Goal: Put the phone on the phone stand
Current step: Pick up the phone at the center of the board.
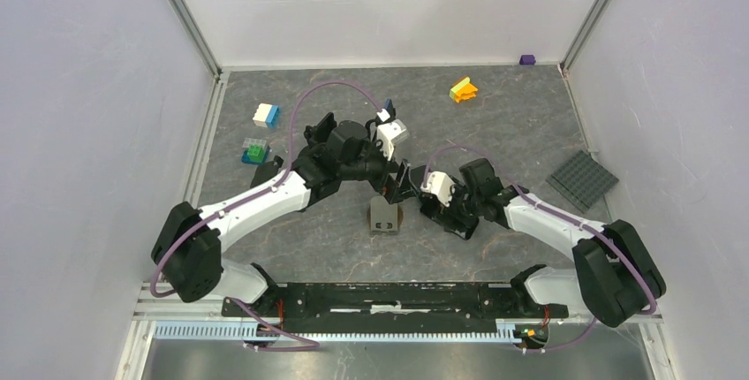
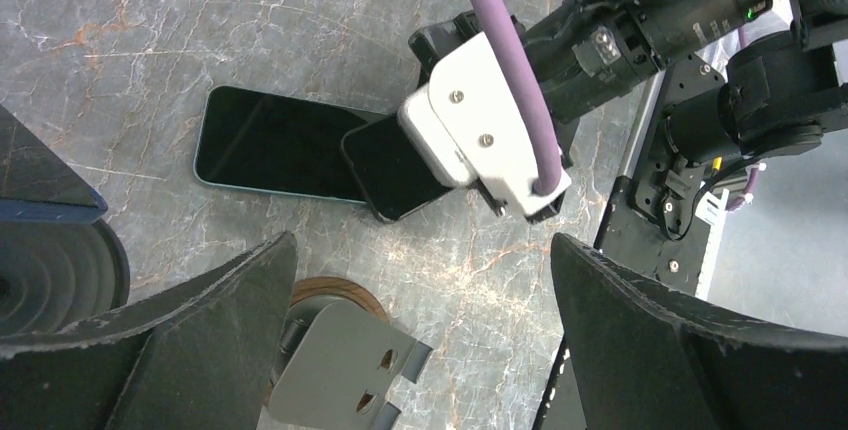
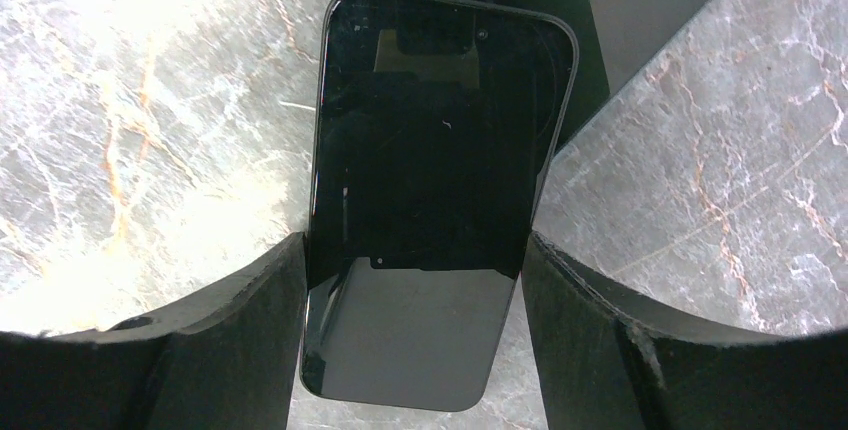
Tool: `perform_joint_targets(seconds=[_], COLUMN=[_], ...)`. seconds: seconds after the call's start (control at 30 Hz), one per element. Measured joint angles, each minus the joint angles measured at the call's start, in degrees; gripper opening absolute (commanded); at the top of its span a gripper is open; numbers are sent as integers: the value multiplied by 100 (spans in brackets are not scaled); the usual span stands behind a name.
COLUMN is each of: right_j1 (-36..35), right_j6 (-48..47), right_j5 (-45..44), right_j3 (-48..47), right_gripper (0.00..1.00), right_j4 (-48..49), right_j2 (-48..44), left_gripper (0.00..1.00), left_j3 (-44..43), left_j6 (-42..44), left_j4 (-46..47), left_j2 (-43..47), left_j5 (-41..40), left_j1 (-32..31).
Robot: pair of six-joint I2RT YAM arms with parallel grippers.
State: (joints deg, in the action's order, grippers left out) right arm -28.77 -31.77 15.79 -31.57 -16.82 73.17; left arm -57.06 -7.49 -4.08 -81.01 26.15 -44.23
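Note:
My right gripper is holding the phone flat [image 3: 435,170] next to the phone stand, so I should tip the phone's loose end [image 2: 370,174] up for my left gripper to take.
A black phone [image 3: 430,180] lies flat, screen up, on the marble table. My right gripper [image 3: 412,250] holds a second phone, one finger against each long edge. In the left wrist view the phone [image 2: 265,145] is on the table with the second phone over its right end. The phone stand [image 1: 384,216], a grey metal plate [image 2: 335,365] on a round wooden base, stands just in front. My left gripper [image 2: 420,340] hangs open above the stand, holding nothing. In the top view both grippers hide the phone.
Toy blocks lie at the back: a white and blue one [image 1: 266,115], a green one [image 1: 254,151], a yellow and orange one [image 1: 463,90] and a small purple one [image 1: 527,59]. A grey studded plate [image 1: 582,179] lies at the right. White walls enclose the table.

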Motion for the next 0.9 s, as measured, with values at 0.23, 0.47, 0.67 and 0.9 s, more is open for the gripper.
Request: perform_joint_targets(seconds=[0.23,0.47,0.67,0.9], right_j1=[448,640,640,640], right_j6=[-293,-483,-527,-531], right_j5=[72,337,675,1189], right_j3=[-15,-15,-15,-22], right_gripper=[44,43,43,42], right_j4=[-247,-402,-367,-339], right_j2=[-125,-459,-772,-1119], left_gripper=[100,100,98,91], left_j3=[234,345,435,463], left_j6=[28,-133,-494,-1150], left_j4=[125,385,629,782], left_j2=[195,177,33,-254], left_j5=[-57,-52,-59,-50], left_j1=[4,20,24,26])
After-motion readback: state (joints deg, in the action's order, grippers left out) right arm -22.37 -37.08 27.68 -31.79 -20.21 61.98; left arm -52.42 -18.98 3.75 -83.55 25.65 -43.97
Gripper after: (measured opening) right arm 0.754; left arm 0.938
